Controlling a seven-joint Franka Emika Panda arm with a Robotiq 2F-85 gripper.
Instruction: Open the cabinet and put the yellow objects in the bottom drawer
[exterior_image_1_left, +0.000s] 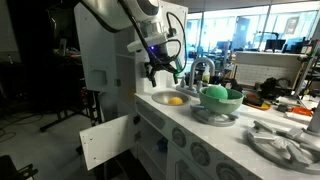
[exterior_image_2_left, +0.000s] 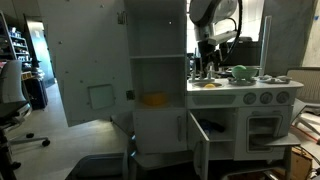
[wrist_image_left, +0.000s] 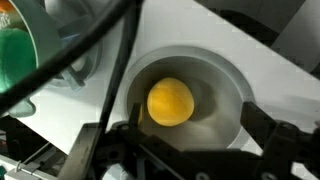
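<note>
I should keep lowering my gripper until my open fingers are on both sides of the round yellow object (wrist_image_left: 170, 101), then close them. The object lies clear of the sink's side (wrist_image_left: 222, 77), between my fingers.
A round yellow object (wrist_image_left: 170, 101) lies in the small round sink (wrist_image_left: 225, 80) of the white toy kitchen; it also shows in an exterior view (exterior_image_1_left: 176, 99). My gripper (wrist_image_left: 188, 130) hangs open directly above the sink, its fingers to either side of the yellow object, holding nothing. It also appears in both exterior views (exterior_image_1_left: 163, 68) (exterior_image_2_left: 207, 58). Another yellow object (exterior_image_2_left: 153, 99) lies on a shelf of the open cabinet (exterior_image_2_left: 150, 75). A lower door (exterior_image_2_left: 198, 142) stands open; the bottom drawer cannot be made out.
A green bowl (exterior_image_1_left: 219, 95) sits on a grey stove burner beside the sink. The sink's tap (exterior_image_1_left: 199, 70) rises just behind it. The cabinet's tall door (exterior_image_2_left: 85, 65) is swung wide open. An office chair (exterior_image_2_left: 10, 100) stands at the edge.
</note>
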